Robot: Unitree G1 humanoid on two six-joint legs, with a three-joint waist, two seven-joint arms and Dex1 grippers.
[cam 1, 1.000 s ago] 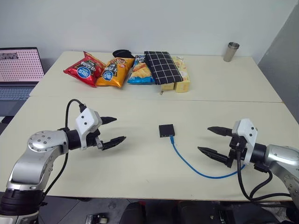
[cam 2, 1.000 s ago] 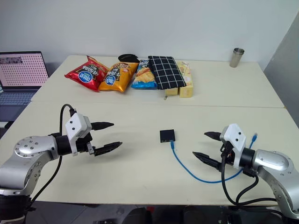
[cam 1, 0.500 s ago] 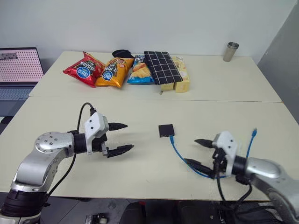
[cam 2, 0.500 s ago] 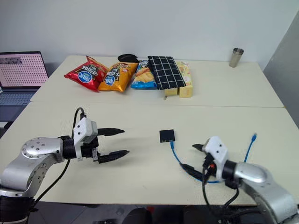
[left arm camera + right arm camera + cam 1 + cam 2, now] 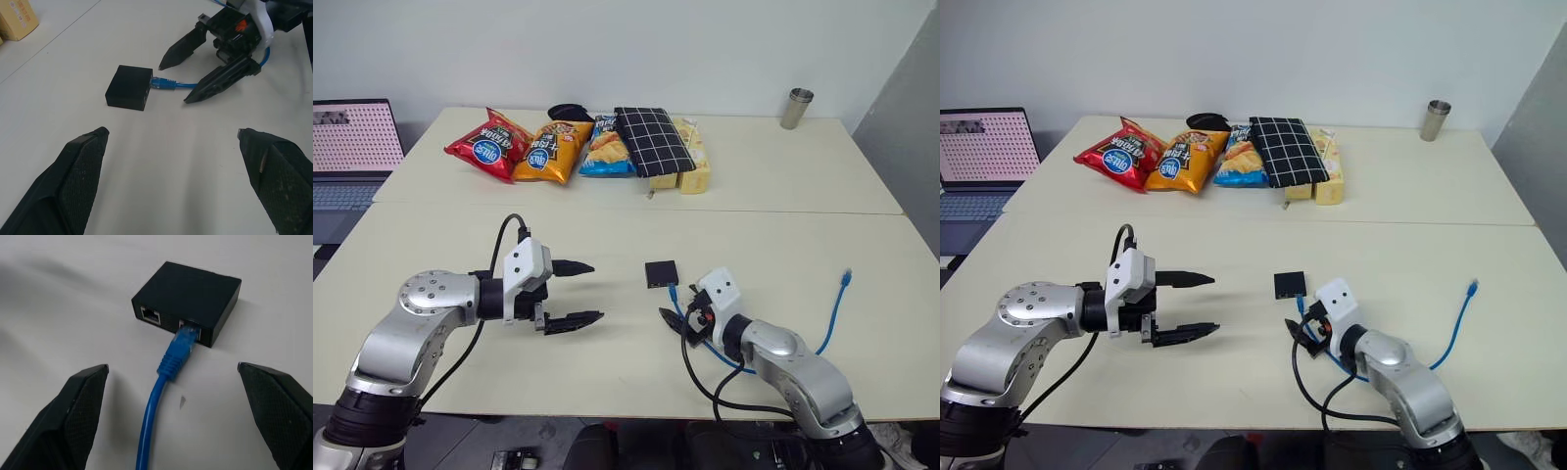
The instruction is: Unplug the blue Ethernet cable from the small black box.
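Note:
The plug [image 5: 673,292] is in the port of the small black box [image 5: 661,273], and the box is lying loose. The box should come with the cable when I lift the cable.
The small black box [image 5: 661,273] lies flat in the middle of the table. The blue Ethernet cable [image 5: 171,364] is plugged into one of its two ports, and the port beside it is empty. From the plug the cable runs toward me, then curves right to its free end [image 5: 847,279]. My right gripper [image 5: 677,311] is open, low over the table, with one finger on each side of the cable just behind the plug. My left gripper [image 5: 595,291] is open and empty to the left of the box, pointing at it. The left wrist view shows the box [image 5: 128,87] and the right gripper [image 5: 173,83].
Along the table's far side lie several snack bags [image 5: 546,150], a black-and-white checked pouch [image 5: 653,141] and a yellow carton [image 5: 696,166]. A metal cup [image 5: 797,108] stands at the far right. A laptop [image 5: 352,147] sits off the left edge.
My right gripper has swung left and down from the table's right side to the cable beside the box. My left gripper has edged a little toward the box and turned.

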